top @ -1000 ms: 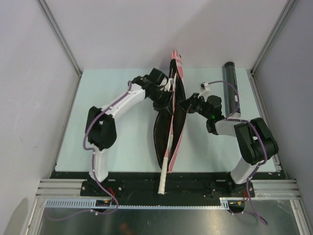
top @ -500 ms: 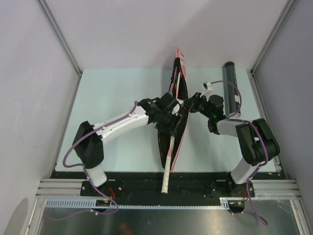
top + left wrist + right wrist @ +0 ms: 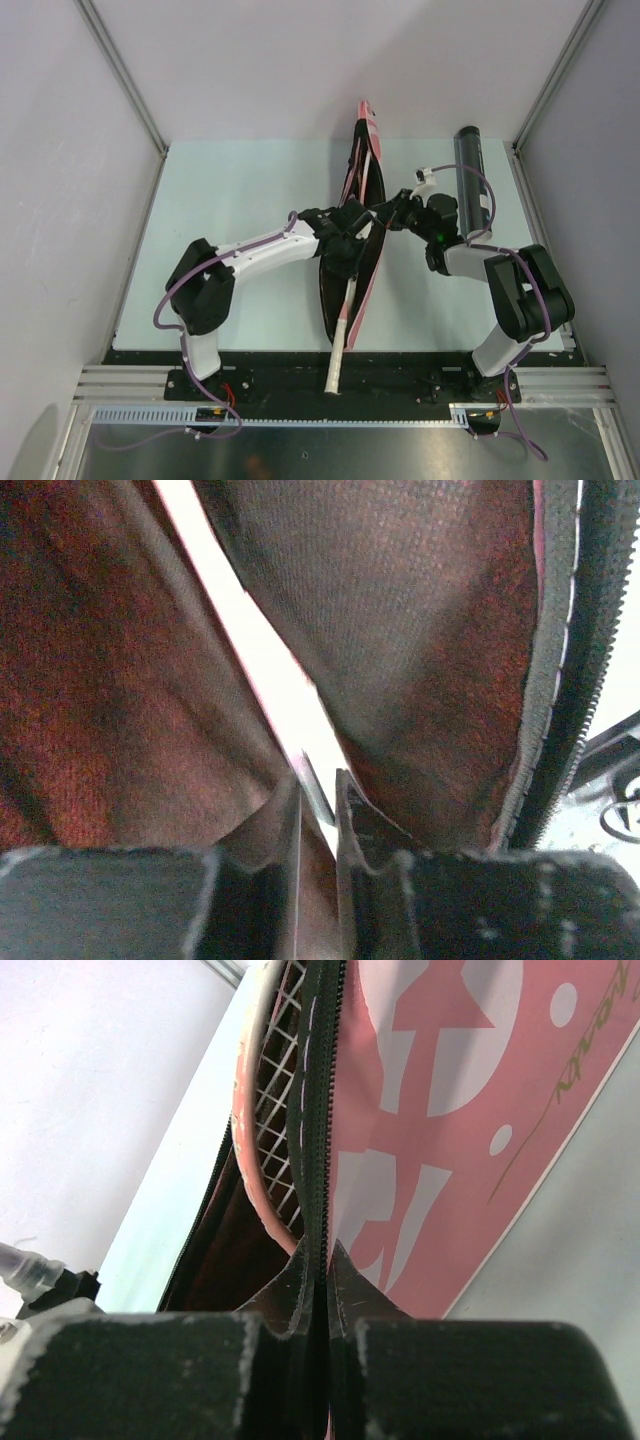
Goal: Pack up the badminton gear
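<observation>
The racket's white handle (image 3: 334,375) pokes out beyond the near end of the bag. My left gripper should first slide the racket's shaft (image 3: 278,685) deeper into the bag and then take the bag's zipper edge.
The pink racket bag (image 3: 363,290) lies open along the middle of the table, its dark lining up. A racket lies inside it, and the white handle (image 3: 338,360) sticks out over the near edge. My left gripper (image 3: 352,250) reaches into the bag. In the left wrist view its jaws (image 3: 318,780) stand narrow around the thin white racket shaft (image 3: 270,670), between folds of lining. My right gripper (image 3: 383,215) is shut on the bag's zipper edge (image 3: 322,1110) and holds that flap up. The pink racket frame (image 3: 245,1130) shows beside it. The black tube (image 3: 470,175) lies at the far right.
Grey walls with metal corner rails close in the table on both sides and at the back. A black strip and an aluminium rail run along the near edge under the handle's end. Purple cables loop off both arms.
My left arm has swung from the bag's far left edge down to its middle and reached inside, and its jaws have narrowed. The right arm has held still on the zipper edge.
</observation>
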You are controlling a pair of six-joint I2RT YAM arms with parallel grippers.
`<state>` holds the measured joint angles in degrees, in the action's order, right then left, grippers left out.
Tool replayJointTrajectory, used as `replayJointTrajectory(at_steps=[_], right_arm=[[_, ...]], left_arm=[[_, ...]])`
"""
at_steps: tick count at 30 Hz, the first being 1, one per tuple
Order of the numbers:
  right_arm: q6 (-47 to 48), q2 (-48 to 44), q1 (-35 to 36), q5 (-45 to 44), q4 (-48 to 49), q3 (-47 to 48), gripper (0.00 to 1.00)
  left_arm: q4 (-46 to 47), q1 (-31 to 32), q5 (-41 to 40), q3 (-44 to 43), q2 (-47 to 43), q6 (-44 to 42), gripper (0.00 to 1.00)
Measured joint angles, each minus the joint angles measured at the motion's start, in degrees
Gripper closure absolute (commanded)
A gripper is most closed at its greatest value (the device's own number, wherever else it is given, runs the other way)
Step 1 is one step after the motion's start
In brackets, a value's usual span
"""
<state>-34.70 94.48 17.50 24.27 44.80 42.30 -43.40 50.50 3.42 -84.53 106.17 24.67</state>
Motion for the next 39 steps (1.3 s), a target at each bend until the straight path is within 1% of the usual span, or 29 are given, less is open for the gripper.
replayJointTrajectory(at_steps=[1, 5, 8, 16, 20, 22, 26, 30, 34, 35, 36, 37, 38, 39], right_arm=[[0.0, 0.0, 0.0, -0.1, 0.0, 0.0, 1.0], [0.1, -0.7, 0.3, -1.6, 0.0, -0.7, 1.0], [0.3, -1.0, 0.3, -3.5, 0.0, -1.3, 1.0], [-0.3, -1.0, 1.4, -4.1, 1.1, -1.7, 1.0], [-0.8, -1.0, 1.5, -4.1, 1.7, -1.8, 1.0], [-1.6, -0.7, 1.4, -4.0, 2.8, -1.9, 1.0], [-3.2, 1.0, 1.3, -3.4, 5.2, -2.0, 1.0], [-3.5, 1.7, 0.6, -4.3, 6.1, -2.0, 1.0], [-3.7, 1.7, -0.2, -4.1, 6.1, -2.0, 1.0], [-3.7, 1.7, -0.2, -3.9, 6.1, -2.0, 1.0], [-3.7, 1.7, -0.3, -3.8, 6.1, -2.0, 1.0], [-3.7, 1.7, -0.4, -3.7, 6.1, -2.0, 1.0], [-3.7, 1.7, -0.5, -3.7, 6.0, -2.0, 1.0], [-3.6, 1.7, -0.7, -3.6, 6.0, -2.0, 1.0]], left_arm=[[0.2, 0.0, 0.0, 0.0, 0.0, 0.3, 1.0], [0.3, -0.4, -1.2, 0.0, 0.0, 1.7, 1.0], [-0.4, -2.1, -0.6, -1.1, 0.0, 0.7, 1.0], [-0.8, -6.7, 2.9, -12.4, 4.3, -0.3, 1.0], [-1.4, -7.1, 3.1, -17.4, 7.6, -0.1, 1.0], [-1.8, -7.1, 2.0, -20.9, 10.4, 0.5, 1.0], [-2.2, -7.0, -3.0, -27.2, 16.1, 1.9, 1.0], [-4.5, -6.3, -5.9, -33.9, 21.3, 2.4, 1.0], [-3.8, -5.6, -9.2, -34.5, 23.3, 2.3, 1.0], [-3.5, -5.5, -9.4, -34.4, 23.6, 2.3, 0.96], [-3.4, -5.5, -9.3, -34.3, 23.7, 2.3, 0.81], [-3.1, -5.5, -8.8, -34.2, 23.7, 2.4, 0.56], [-2.8, -5.5, -8.4, -33.7, 23.6, 2.6, 0.48], [-2.3, -5.5, -8.1, -33.2, 23.4, 2.2, 0.43]])
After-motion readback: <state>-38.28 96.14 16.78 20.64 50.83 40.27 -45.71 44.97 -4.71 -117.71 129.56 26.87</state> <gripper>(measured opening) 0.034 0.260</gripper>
